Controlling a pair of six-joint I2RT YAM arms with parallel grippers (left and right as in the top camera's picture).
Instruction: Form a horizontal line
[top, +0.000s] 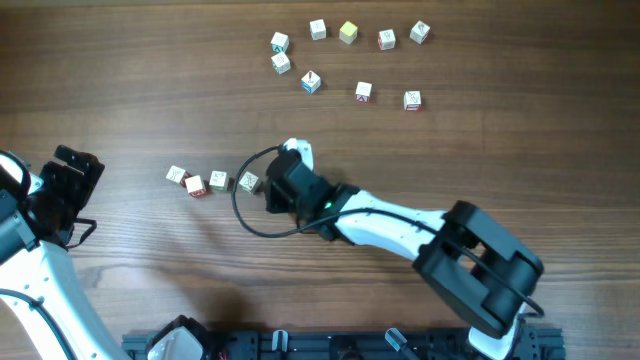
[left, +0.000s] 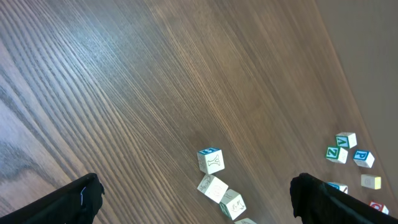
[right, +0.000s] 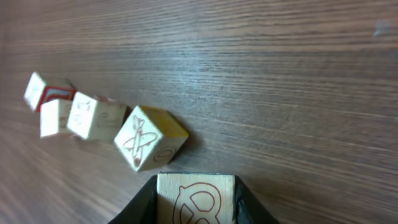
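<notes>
My right gripper needs to put the held cube down, close, and push it against the row, because the row's end cube is crooked next to the held cube.
A row of four small whitish cubes lies left of centre, roughly in line; the leftmost sits a little higher and the rightmost is turned. The row also shows in the right wrist view and partly in the left wrist view. My right gripper is just right of the row. It is shut on a fifth cube with a red mark, held next to the turned end cube. My left gripper is open and empty at the table's left edge, apart from the row.
Several loose cubes of the same kind lie scattered at the back of the table, one of them yellowish. Some show at the right of the left wrist view. A black cable loops beside the right gripper.
</notes>
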